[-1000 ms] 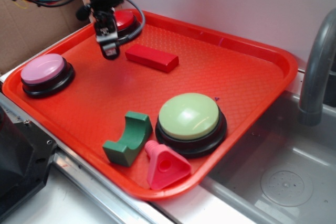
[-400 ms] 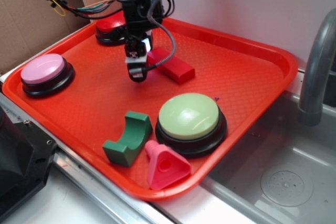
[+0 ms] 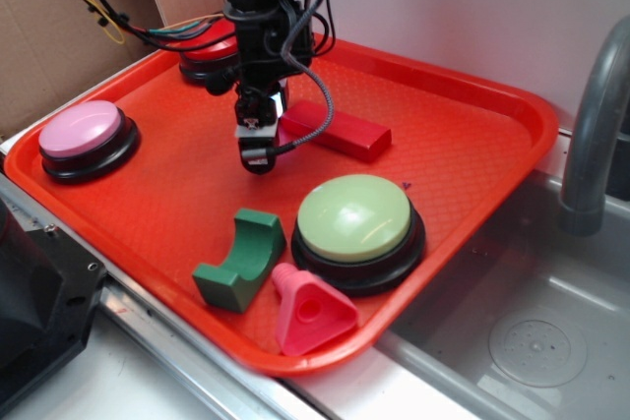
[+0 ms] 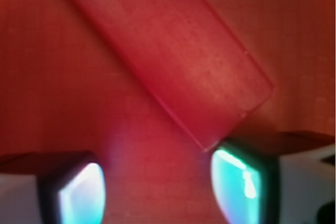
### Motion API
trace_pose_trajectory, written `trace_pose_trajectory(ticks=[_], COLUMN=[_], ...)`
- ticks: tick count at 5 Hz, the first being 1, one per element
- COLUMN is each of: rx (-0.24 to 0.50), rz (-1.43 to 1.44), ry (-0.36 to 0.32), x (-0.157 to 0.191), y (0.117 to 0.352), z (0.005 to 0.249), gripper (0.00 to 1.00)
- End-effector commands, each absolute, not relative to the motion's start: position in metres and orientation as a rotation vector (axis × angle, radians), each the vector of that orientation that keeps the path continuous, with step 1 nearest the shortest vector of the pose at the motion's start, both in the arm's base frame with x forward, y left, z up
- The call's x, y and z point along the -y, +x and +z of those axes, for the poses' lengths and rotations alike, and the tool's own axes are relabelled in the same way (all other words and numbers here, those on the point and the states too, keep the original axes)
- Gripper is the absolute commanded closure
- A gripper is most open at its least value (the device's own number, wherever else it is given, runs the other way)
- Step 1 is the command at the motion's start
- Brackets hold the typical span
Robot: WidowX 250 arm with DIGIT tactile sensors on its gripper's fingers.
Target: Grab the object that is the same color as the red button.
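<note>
The red block's near corner (image 4: 208, 144) meets a fingertip of my open gripper, so I should lift clear and come down with my fingers astride its near end (image 3: 301, 119).
The red rectangular block (image 3: 340, 131) lies flat on the red tray (image 3: 463, 159), just right of my gripper (image 3: 258, 152). In the wrist view the block (image 4: 168, 51) runs diagonally from the upper left, and its near corner touches the tip of the right finger (image 4: 239, 184). My gripper (image 4: 157, 192) is open and low over the tray, with only bare tray between the fingers. The red button (image 3: 205, 54) sits at the tray's back left, partly hidden by the arm.
A pink-domed button (image 3: 81, 133) is at the tray's left and a large pale green button (image 3: 354, 219) at the front. A green arch block (image 3: 241, 259) and a pink triangular piece (image 3: 310, 313) lie near the front rim. A sink (image 3: 532, 341) and faucet (image 3: 591, 135) are to the right.
My gripper has moved from beside the red button toward the front right and sunk lower. The red block has slid to the right and turned a little.
</note>
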State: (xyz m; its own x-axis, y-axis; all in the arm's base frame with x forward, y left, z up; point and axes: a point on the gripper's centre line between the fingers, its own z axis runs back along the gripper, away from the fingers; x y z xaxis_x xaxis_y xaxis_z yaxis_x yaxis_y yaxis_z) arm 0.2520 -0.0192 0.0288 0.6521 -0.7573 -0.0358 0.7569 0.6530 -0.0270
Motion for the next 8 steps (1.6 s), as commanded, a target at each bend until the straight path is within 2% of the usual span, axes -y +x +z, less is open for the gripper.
trace_pose_trajectory(ticks=[1, 2, 3, 4, 5, 6, 7, 8], rx=[0.186, 0.186, 0.142, 0.103, 0.078, 0.076, 0.096, 0.147], rz=[-0.889, -0.955, -1.036, -1.059, -1.027, -0.955, -0.886, -0.768], ry=[0.01, -0.022, -0.058, -0.063, -0.051, -0.027, -0.005, 0.0], x=[0.024, 0.034, 0.048, 0.053, 0.055, 0.051, 0.04, 0.023], y=[0.271, 0.28, 0.274, 0.266, 0.262, 0.263, 0.264, 0.266], z=[0.092, 0.076, 0.047, 0.031, 0.024, 0.024, 0.039, 0.073], gripper=[0.0, 0.0, 0.0, 0.0, 0.0, 1.0, 1.0, 1.0])
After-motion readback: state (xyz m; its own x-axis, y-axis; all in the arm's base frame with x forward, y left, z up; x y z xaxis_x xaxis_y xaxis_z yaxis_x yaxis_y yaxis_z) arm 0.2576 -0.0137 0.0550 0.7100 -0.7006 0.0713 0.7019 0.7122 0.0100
